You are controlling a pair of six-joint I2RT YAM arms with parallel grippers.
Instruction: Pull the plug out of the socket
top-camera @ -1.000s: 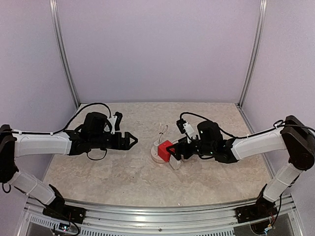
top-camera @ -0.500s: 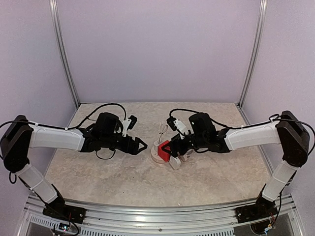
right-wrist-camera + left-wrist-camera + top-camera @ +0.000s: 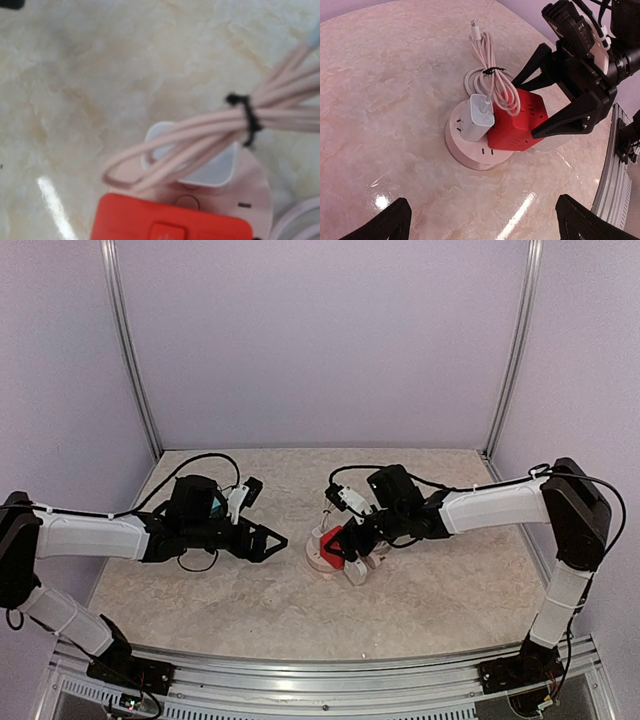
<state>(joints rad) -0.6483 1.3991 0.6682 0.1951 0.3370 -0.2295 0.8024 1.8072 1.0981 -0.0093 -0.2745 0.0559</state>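
Observation:
The pink cable bundle [image 3: 503,91] is held tight by a black tie [image 3: 493,70], so the bundle will stay coiled and come along with the white plug when the robot pulls the plug out.
The red cube socket [image 3: 517,127] stands on a round pale pink outlet base [image 3: 470,155] mid-table, also in the top view [image 3: 334,543]. A white plug [image 3: 476,119] sits in the base right beside the cube. Its pink cable bundle [image 3: 490,80], held by a black tie, drapes over it. My right gripper [image 3: 525,107] is open, one finger [image 3: 570,117] on either side of the cube. The right wrist view shows cube [image 3: 170,225], plug [image 3: 210,170] and cable, no fingers. My left gripper [image 3: 487,225] is open and empty, a short way left of the base.
A white block [image 3: 357,571] lies against the cube's near right side. Metal frame posts [image 3: 130,350] stand at the back corners and a rail [image 3: 320,680] runs along the near edge. The marble tabletop [image 3: 385,100] surrounds the base.
My right gripper has moved left and its open fingers now straddle the red cube. My left gripper moved toward the base, then drew back slightly.

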